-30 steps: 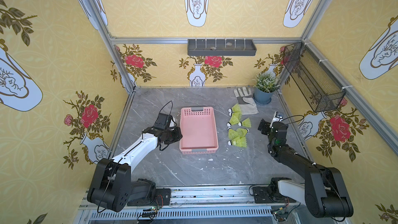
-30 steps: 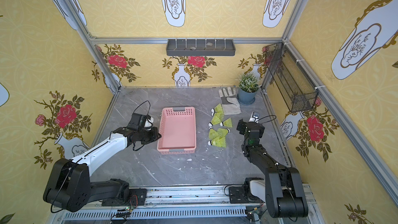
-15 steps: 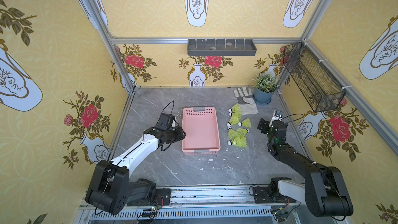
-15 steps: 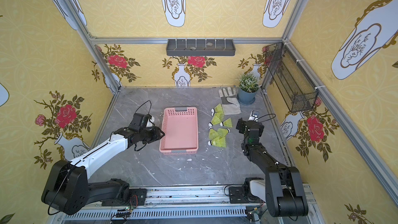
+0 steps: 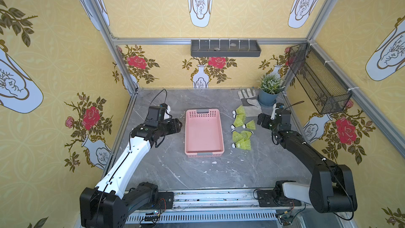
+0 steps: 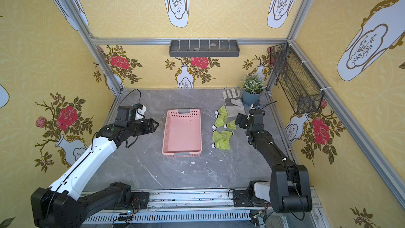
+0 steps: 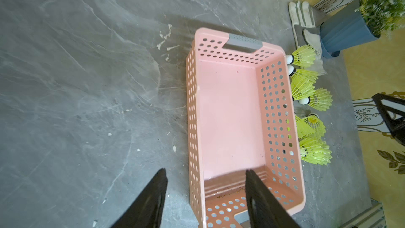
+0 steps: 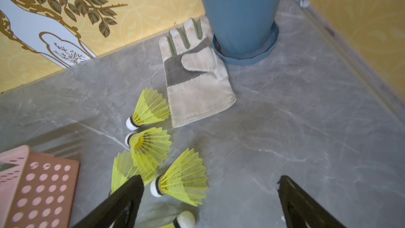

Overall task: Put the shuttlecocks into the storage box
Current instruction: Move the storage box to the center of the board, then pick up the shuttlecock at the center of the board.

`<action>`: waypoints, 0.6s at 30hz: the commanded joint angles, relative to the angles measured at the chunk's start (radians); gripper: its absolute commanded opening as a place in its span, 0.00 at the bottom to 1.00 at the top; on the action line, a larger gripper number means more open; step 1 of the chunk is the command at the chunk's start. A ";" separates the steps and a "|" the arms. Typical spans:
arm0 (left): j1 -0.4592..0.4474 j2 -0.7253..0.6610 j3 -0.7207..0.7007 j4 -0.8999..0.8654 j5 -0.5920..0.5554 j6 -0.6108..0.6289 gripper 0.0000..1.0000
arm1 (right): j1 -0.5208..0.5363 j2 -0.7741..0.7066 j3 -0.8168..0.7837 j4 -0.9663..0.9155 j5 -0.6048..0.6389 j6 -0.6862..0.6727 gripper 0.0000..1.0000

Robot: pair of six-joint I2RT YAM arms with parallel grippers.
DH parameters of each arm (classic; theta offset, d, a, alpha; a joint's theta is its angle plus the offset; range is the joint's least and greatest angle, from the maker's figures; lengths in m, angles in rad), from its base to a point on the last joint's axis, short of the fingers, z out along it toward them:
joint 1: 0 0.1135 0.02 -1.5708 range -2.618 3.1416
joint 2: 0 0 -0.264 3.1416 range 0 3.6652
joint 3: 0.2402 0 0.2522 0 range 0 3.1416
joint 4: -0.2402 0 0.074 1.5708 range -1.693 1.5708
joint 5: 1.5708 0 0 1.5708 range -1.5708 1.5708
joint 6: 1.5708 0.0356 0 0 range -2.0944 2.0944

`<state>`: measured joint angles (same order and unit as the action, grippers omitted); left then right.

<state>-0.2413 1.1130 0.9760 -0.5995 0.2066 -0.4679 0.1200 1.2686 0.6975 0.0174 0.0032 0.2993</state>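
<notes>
My right gripper should grab one shuttlecock by its cork (image 8: 186, 219) and bring it to my left gripper, because the storage box (image 5: 204, 133) is between my left gripper and the shuttlecocks.
The pink storage box (image 5: 203, 130) (image 6: 182, 130) lies empty mid-table, also seen in the left wrist view (image 7: 228, 110). Several yellow-green shuttlecocks (image 5: 241, 126) (image 6: 221, 128) (image 7: 311, 99) lie clustered on the table just right of it. My left gripper (image 5: 178, 126) (image 6: 155, 125) (image 7: 205, 172) is open and holds nothing, hovering just off the box's left wall. My right gripper (image 5: 263, 120) (image 6: 240, 120) (image 8: 209, 180) hovers wide open well above the table at the cluster's right edge. No shuttlecock (image 8: 182, 178) lies between its fingers yet.
A work glove (image 5: 249, 101) (image 8: 195, 73) and a blue potted plant (image 5: 268, 91) (image 8: 238, 14) sit behind the shuttlecocks. A dark grey wall tray (image 5: 225, 49) hangs on the back wall and a black wire mesh basket (image 5: 317, 84) on the right wall. White flecks dot the table.
My left gripper has gone from shut to open and drawn slightly away from the box's left side. The box has shifted a little to the right. The right arm has moved a little toward the back of the table.
</notes>
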 commanded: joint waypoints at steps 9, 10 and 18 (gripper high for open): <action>0.042 -0.043 0.008 -0.093 -0.028 0.170 0.61 | 0.042 0.033 0.017 -0.185 -0.161 0.259 0.88; 0.044 -0.042 0.003 -0.087 -0.027 0.168 0.61 | 0.043 0.036 0.014 -0.184 -0.163 0.273 0.86; 0.057 -0.038 -0.006 -0.086 -0.001 0.163 0.61 | 0.043 0.050 0.013 -0.238 -0.136 0.237 0.74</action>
<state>-0.1879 1.0775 0.9783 -0.6876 0.1967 -0.3187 0.1619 1.3159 0.7078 -0.1921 -0.1490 0.5526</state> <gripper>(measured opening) 0.606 0.742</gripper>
